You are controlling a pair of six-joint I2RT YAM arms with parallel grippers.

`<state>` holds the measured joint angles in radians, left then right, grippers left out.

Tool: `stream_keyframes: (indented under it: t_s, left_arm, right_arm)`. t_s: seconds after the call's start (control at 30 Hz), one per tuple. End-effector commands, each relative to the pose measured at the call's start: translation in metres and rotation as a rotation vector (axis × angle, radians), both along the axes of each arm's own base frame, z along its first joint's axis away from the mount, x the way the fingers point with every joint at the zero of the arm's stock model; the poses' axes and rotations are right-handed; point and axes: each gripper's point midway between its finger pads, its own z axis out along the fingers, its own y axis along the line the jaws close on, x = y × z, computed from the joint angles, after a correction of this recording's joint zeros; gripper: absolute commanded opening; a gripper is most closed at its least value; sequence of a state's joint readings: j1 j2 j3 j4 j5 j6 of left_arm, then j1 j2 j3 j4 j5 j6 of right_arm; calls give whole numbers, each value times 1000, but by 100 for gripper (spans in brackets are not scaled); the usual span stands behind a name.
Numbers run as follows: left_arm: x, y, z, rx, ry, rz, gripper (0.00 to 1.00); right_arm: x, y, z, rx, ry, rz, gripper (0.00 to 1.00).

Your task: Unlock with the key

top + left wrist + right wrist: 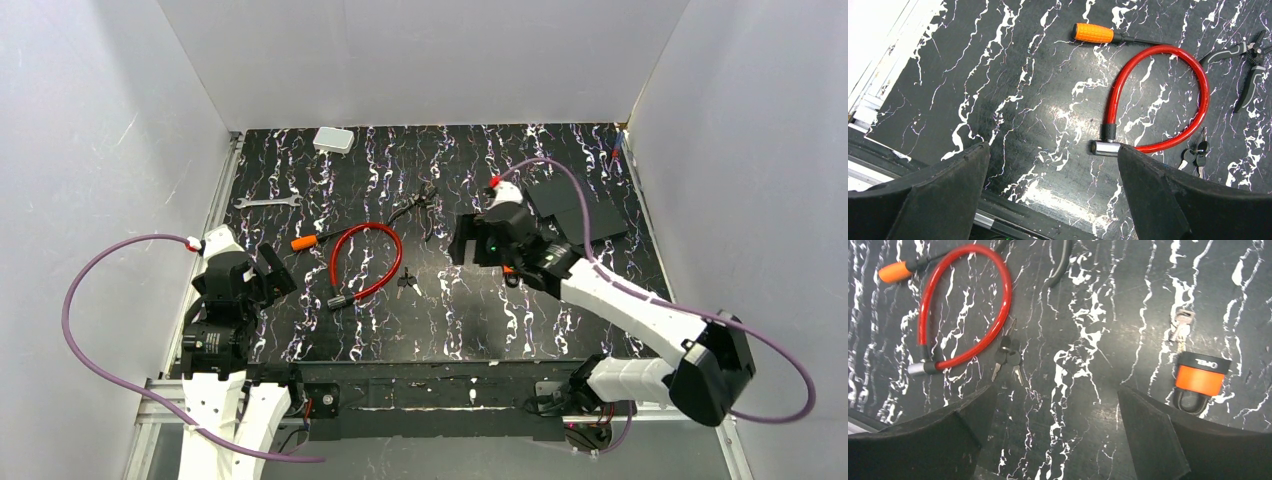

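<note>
My right gripper stays open and keeps moving toward the keys (408,281) until its fingers close on a black head, because the keys are clear of the red cable lock.
The key (406,282) is one of a small bunch with black heads and thin metal blades, lying flat just right of the red cable lock (365,262). The bunch also shows in the right wrist view (1008,357) and the left wrist view (1195,157). The cable's silver lock barrel (1105,148) lies at the loop's near end. My left gripper (272,270) is open and empty, left of the loop. My right gripper (462,243) is open and empty, right of the keys and above the table.
An orange-and-black padlock (1200,380) with a silver key (1180,325) beside it lies under my right arm. An orange-handled screwdriver (303,242), black pliers (415,205), a wrench (268,202) and a white box (333,139) lie farther back. White walls enclose the table.
</note>
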<state>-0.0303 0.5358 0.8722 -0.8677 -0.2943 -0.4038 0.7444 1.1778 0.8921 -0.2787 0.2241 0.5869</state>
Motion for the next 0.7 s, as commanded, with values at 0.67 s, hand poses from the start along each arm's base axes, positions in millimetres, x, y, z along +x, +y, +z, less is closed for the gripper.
stream_keyframes:
  t_s: [0.67]
  left_arm:
    - [0,-5,-1,-7,-14,-32,99]
  right_arm:
    - [3,124,-46,-402,-31,113,84]
